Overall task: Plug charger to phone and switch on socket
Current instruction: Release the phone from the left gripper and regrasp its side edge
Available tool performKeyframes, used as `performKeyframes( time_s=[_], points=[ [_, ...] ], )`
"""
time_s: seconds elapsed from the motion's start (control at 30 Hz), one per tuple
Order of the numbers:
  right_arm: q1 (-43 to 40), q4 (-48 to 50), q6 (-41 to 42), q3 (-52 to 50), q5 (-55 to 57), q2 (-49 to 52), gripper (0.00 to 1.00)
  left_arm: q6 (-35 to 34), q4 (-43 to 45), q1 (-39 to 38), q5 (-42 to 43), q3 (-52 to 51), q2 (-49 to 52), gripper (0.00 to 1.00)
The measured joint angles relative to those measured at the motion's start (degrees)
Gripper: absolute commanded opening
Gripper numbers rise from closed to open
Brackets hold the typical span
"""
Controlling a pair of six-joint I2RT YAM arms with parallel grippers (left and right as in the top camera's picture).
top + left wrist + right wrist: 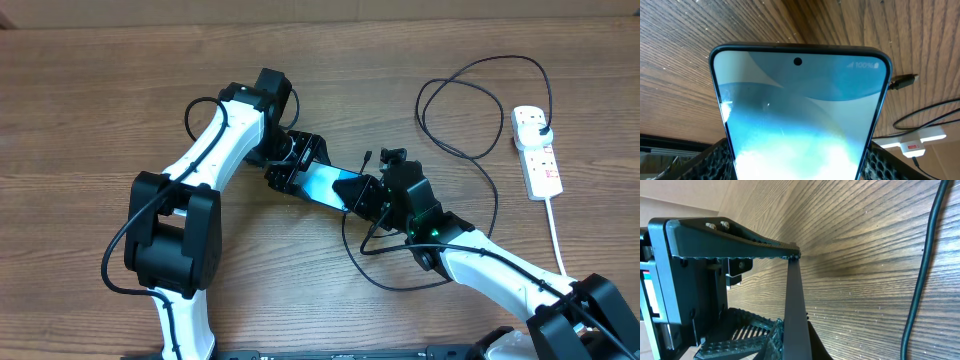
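Observation:
The robot's left gripper is across the phone's full width [321,184], so the right gripper should hold the phone while the left gripper backs away and pinches its screen and back [309,180].
The phone [325,183], its light-blue screen lit and facing up, lies between my two grippers at mid-table. My left gripper [295,170] is shut on its sides, and in the left wrist view the phone [800,110] fills the space between the jaws [797,157]. My right gripper [370,195] is at the phone's other end. In the right wrist view its jaws [795,345] close on the phone's thin edge [792,305]. The charger cable [497,195] loops across the table. Its connector tip [905,80] lies loose beside the phone. Its black plug [540,124] sits in the white socket [537,150].
The socket's thick white cord [555,235] runs toward the front right edge. The black cable loops lie behind and under my right arm and show in the left wrist view [920,280]. The socket also shows in the left wrist view [917,141].

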Motion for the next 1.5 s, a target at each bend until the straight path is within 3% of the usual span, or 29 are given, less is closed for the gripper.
performKeyframes(
  time_s=[0.07, 0.13, 0.47, 0.67, 0.93, 1.17, 1.5],
  points=[
    [0.0, 0.0, -0.1, 0.0, 0.0, 0.0, 0.04, 0.0, 0.0, 0.0, 0.1, 0.0, 0.0, 0.82],
    [0.0, 0.1, -0.3, 0.0, 0.0, 0.0, 0.04, 0.5, 0.0, 0.0, 0.1, 0.0, 0.0, 1.00],
    [-2.2, -2.9, -1.2, 0.0, 0.0, -4.1, 0.04, 18.5, 0.7, 2.1, 3.8, 0.2, 0.0, 1.00],
    [-5.0, -6.4, -1.5, 0.0, 0.3, -8.1, 0.04, 34.5, 2.1, 8.8, 11.9, 0.4, 0.0, 1.00],
    [-7.4, -6.7, -1.5, 0.2, 0.8, -13.8, 0.04, 48.0, 1.7, 14.3, 19.7, 3.2, -0.5, 1.00],
    [-7.5, -4.9, 4.1, 4.8, 6.2, -14.2, 0.04, 50.1, 7.2, 13.8, 21.7, 4.7, -6.4, 0.99],
    [-7.5, 4.8, 22.5, 6.4, 14.3, -13.8, 0.04, 39.8, 15.9, 13.2, 23.6, 5.4, -8.8, 0.96]
  ],
)
